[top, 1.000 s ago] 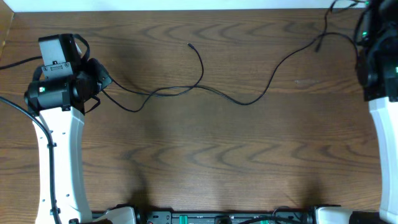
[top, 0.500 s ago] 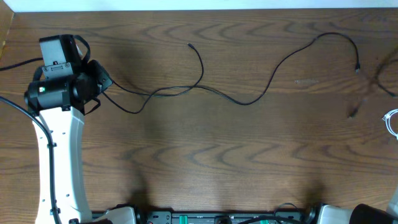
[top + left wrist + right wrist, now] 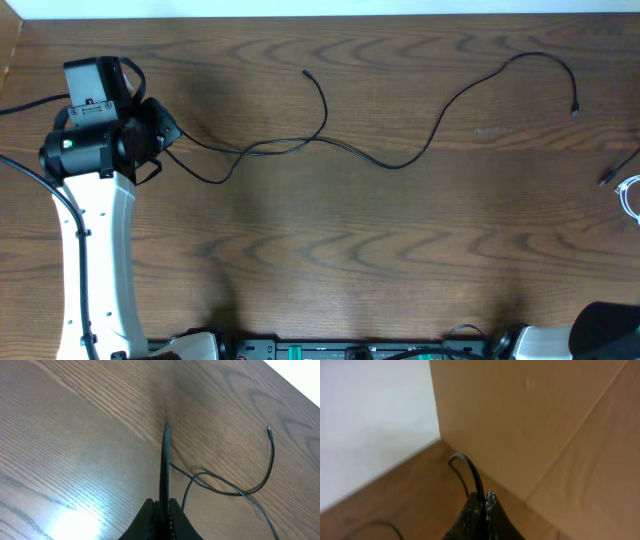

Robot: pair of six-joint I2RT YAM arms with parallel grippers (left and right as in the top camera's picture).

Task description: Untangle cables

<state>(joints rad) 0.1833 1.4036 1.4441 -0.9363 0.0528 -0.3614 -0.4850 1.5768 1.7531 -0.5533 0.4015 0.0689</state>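
Note:
I should keep lowering the black cable in my right gripper until it lies on open wood (image 3: pixel 588 235), because the short piece of black cable (image 3: pixel 609 177) is clear of the thin black cable.
The thin black cable (image 3: pixel 400 163) lies in waves across the wooden table, with one small plug (image 3: pixel 305 72) at the back middle and another (image 3: pixel 575 110) at the back right. My left gripper (image 3: pixel 170 135) is shut on the cable's left part. In the left wrist view the jaws (image 3: pixel 161 503) pinch a black length (image 3: pixel 164 455), with thin loops (image 3: pixel 225 491) beyond. A bit of the white cable (image 3: pixel 630 196) shows at the right edge. My right gripper (image 3: pixel 484 496) is shut on a black cable (image 3: pixel 470 471). It is out of the overhead view.
A short black strand (image 3: pixel 606 177) lies at the right edge beside the white cable. The right wrist view faces a light wooden panel (image 3: pixel 545 425) and a white wall (image 3: pixel 370 420). The right arm's base (image 3: pixel 605 335) sits at the bottom right corner.
The right arm has left the overhead view's top right corner. The black cable's right end came into view on the table. The white cable came into view, and the short black strand slid to the right.

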